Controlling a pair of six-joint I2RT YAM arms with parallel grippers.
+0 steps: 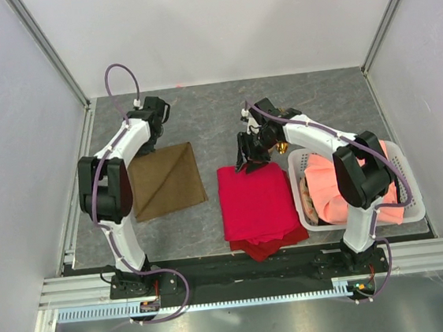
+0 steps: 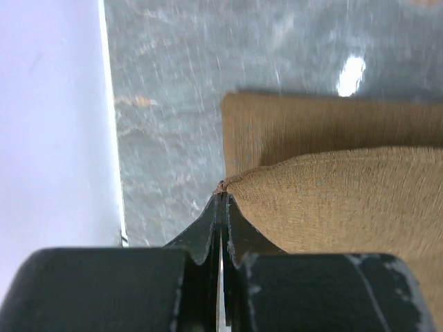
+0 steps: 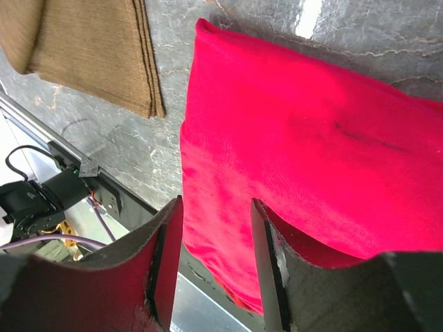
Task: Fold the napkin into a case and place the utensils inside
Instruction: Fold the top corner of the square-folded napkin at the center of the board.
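I should keep laying the napkin's held corner point(image 2: 234, 184) toward the flat layer's far corner point(image 2: 230, 100) with my left gripper until it lies flat, because it is in line with the flat layer's side edge.
The olive-brown napkin point(image 1: 166, 180) lies left of centre with a diagonal crease; the right wrist view shows its folded edge point(image 3: 90, 48). My left gripper point(image 1: 147, 148) is at its far left corner. In the left wrist view the gripper point(image 2: 223, 190) is shut on a corner of the napkin point(image 2: 332, 200), holding a raised fold over the flat layer behind. My right gripper point(image 1: 248, 159) hangs open over the far edge of the red cloth point(image 1: 257, 202), with nothing between its fingers point(image 3: 216, 204). A small gold-coloured piece point(image 1: 281, 146) peeks out behind the right arm. No finished case shows.
A white plastic basket point(image 1: 402, 164) at the right holds a salmon-orange cloth point(image 1: 343, 193). The red cloth point(image 3: 311, 138) lies in layers between napkin and basket. White walls enclose the grey table on the left, back and right; a metal rail point(image 1: 249, 274) runs along the near edge.
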